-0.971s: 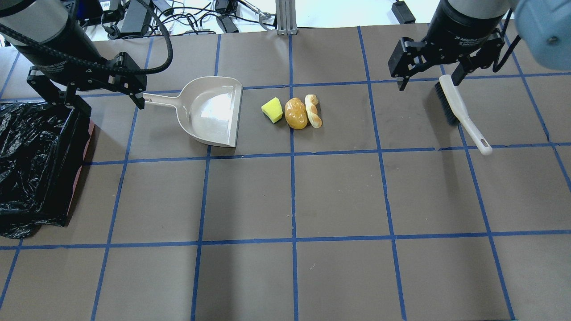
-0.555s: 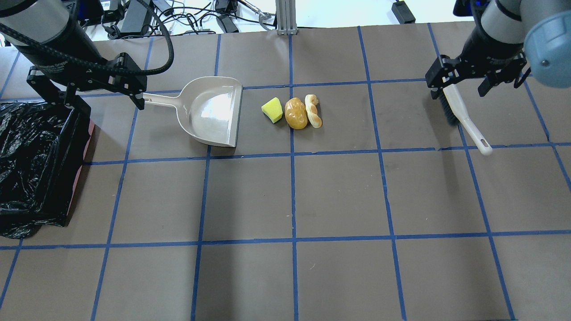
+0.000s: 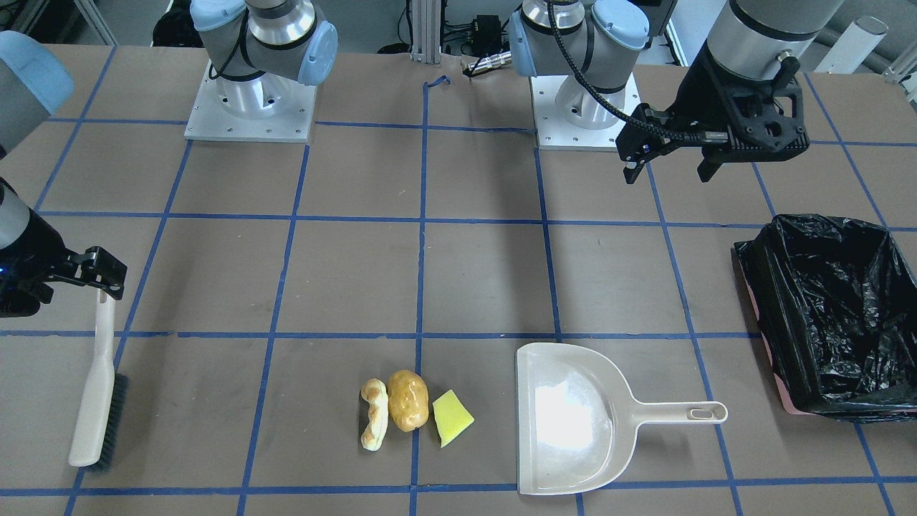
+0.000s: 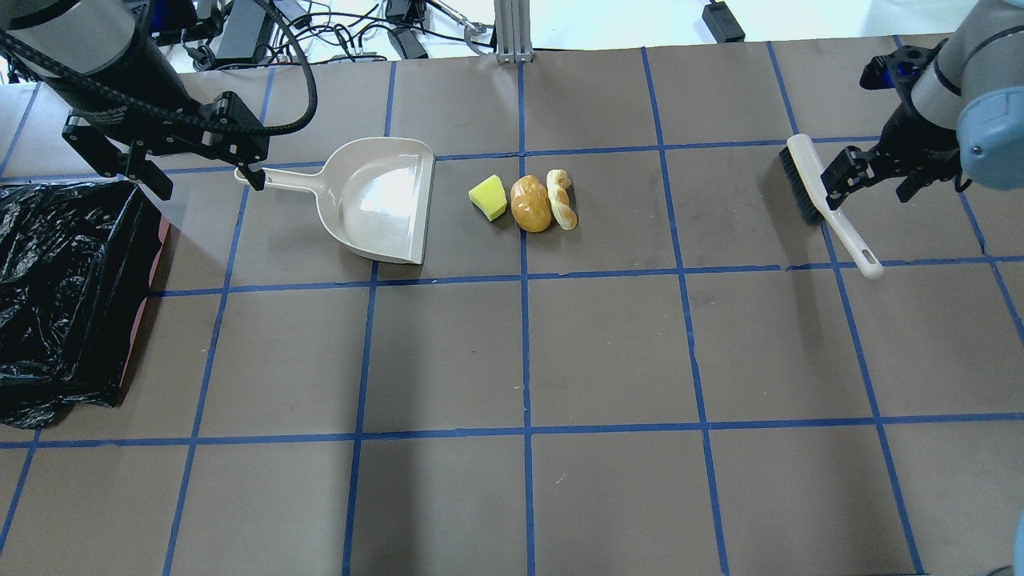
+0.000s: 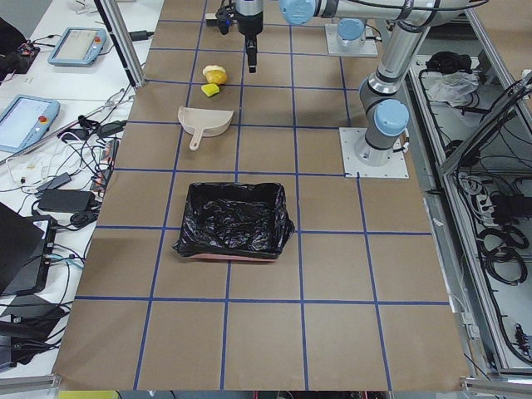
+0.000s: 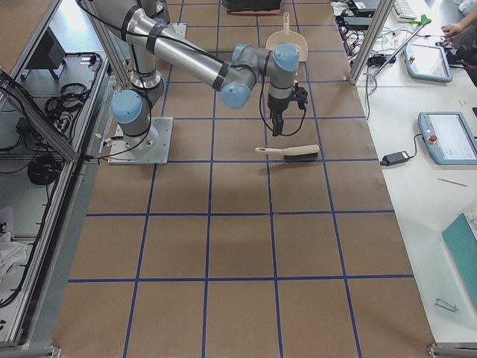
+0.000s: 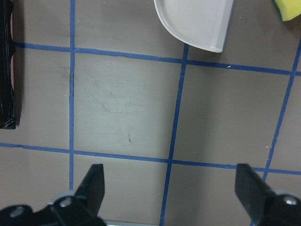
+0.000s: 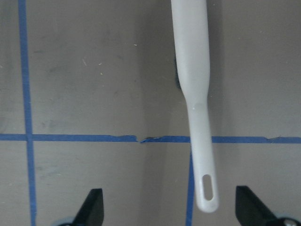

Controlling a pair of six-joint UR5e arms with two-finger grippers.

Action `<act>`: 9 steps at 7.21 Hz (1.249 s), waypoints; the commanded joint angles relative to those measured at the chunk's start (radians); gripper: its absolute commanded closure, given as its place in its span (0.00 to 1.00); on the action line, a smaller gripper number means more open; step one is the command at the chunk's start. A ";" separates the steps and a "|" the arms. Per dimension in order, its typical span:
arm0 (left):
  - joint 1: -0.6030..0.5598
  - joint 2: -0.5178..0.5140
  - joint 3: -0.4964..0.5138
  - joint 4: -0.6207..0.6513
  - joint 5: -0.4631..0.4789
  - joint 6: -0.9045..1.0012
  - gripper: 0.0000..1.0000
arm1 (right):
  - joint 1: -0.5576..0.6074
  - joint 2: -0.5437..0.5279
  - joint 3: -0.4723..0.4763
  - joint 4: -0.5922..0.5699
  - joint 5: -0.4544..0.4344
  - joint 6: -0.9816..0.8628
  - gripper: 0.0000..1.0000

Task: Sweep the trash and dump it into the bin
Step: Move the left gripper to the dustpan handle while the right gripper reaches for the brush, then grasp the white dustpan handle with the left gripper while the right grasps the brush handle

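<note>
The sponge wedge has flat sides (image 3: 451, 418). So the round lump (image 3: 408, 400) should fall into the bin before the sponge wedge when I tip the beige dustpan.
The trash lies in a row on the table: a yellow-green sponge wedge (image 4: 488, 198), a golden-brown potato-like lump (image 4: 531, 203) and a pale curved bread piece (image 4: 562, 199). It also shows in the front view: sponge (image 3: 452, 417), lump (image 3: 407, 399), bread (image 3: 374, 423). The beige dustpan (image 4: 380, 200) lies just left of them, mouth towards the sponge. The bin (image 4: 64, 296) with its black bag stands at the far left. My left gripper (image 4: 206, 180) is open and empty, raised near the dustpan's handle end. My right gripper (image 4: 872, 188) is open above the handle of the white brush (image 4: 824, 200).
In the right wrist view the brush handle (image 8: 197, 117) runs between the open fingers (image 8: 94, 205), not touched. In the left wrist view I see the dustpan's mouth (image 7: 197, 23) and the bin's edge (image 7: 5, 70). Cables and power bricks (image 4: 240, 32) lie beyond the far edge.
My right gripper has moved right and nearer along the brush, from over its bristle head to over its handle. My left gripper has shifted slightly. Trash, dustpan and brush have not moved.
</note>
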 commanded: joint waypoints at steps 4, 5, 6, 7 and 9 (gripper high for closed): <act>0.001 -0.289 -0.004 0.251 0.008 0.196 0.00 | -0.039 0.108 0.019 -0.133 0.078 -0.170 0.10; 0.001 -0.355 -0.004 0.363 0.007 0.344 0.00 | -0.039 0.108 0.036 -0.133 0.075 -0.173 0.10; 0.002 -0.397 0.005 0.414 0.008 0.543 0.00 | -0.039 0.109 0.045 -0.133 0.064 -0.174 0.11; 0.007 -0.441 0.011 0.454 0.027 0.747 0.01 | -0.039 0.111 0.049 -0.132 0.067 -0.174 0.11; 0.010 -0.504 0.078 0.490 0.125 1.002 0.02 | -0.039 0.121 0.056 -0.130 0.059 -0.224 0.18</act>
